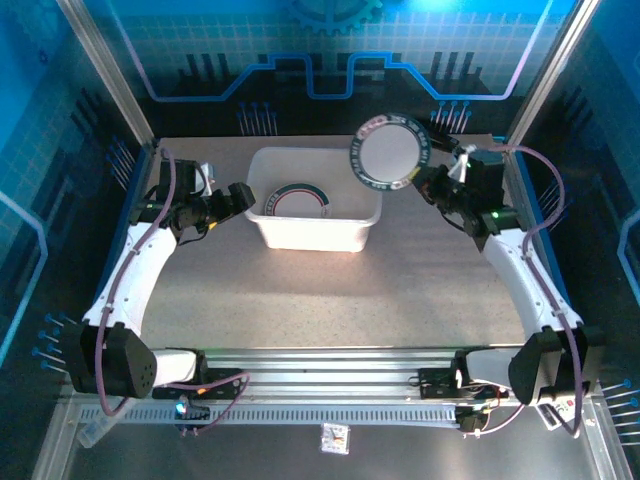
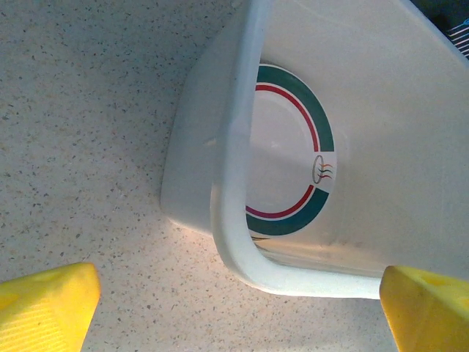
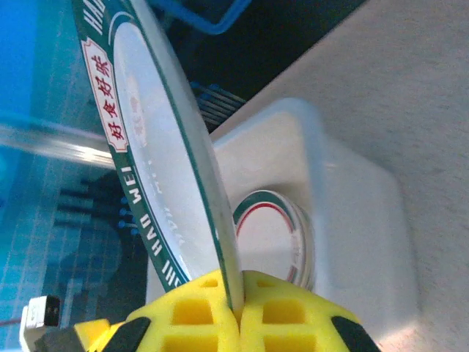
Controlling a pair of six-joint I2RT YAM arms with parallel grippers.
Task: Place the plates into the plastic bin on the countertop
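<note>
My right gripper is holding the lettered plate's rim (image 1: 409,183) and the flat plate in the bin (image 1: 297,204) is uncovered, so I should keep moving over and down until the plates meet.
A white plate (image 1: 390,152) with a dark green lettered rim hangs tilted on edge above the far right corner of the plastic bin (image 1: 315,236). My right gripper (image 1: 427,182) is shut on its rim; in the right wrist view the yellow fingers (image 3: 293,319) pinch the plate (image 3: 157,154) edge-on. A green-and-red-rimmed plate (image 1: 298,200) lies flat in the bin, and it looks like a short stack (image 3: 267,235) there. My left gripper (image 1: 246,195) stands open beside the bin's left wall, its fingertips (image 2: 44,304) spread wide before the rim (image 2: 234,183) and the plate inside (image 2: 286,161).
The bin stands at the back middle of the beige speckled countertop (image 1: 400,290). Blue walls and metal frame posts (image 1: 545,90) close in the sides and back. Bare countertop stretches between the bin and the arm bases.
</note>
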